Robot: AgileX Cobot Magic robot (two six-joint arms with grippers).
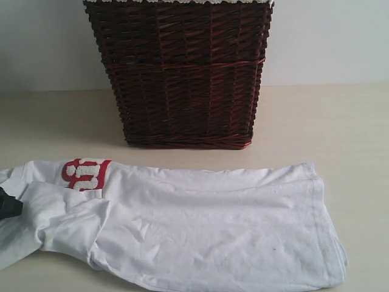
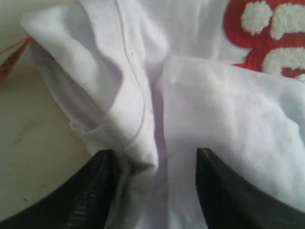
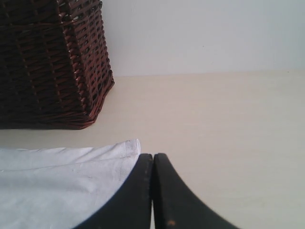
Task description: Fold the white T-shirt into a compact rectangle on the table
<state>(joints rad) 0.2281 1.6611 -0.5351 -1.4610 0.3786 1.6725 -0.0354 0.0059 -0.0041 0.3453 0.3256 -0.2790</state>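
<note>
My gripper will make the whole band [image 1: 203,225] slide along when it pulls the bunched sleeve fold, because the white T-shirt's far end [image 1: 327,234] lies flat and free.
The white T-shirt [image 1: 200,225] lies folded lengthwise into a wide band across the front of the table [image 1: 340,128], with red-outlined lettering [image 1: 85,173] showing near its left end. My left gripper [image 1: 7,204] is at that left end, over a bunched sleeve fold. In the left wrist view its gripper [image 2: 155,155] is open, the two black fingers standing apart with loose white cloth [image 2: 209,109] between them and an orange tag [image 2: 12,59] off to one side. My right gripper [image 3: 153,156] is shut on nothing, held high above the table.
A dark wicker basket [image 1: 182,73] with white lace trim stands behind the shirt at the back middle, against the pale wall. In the right wrist view the basket [image 3: 47,62] is beyond the shirt corner, with bare table [image 3: 228,124] beside it.
</note>
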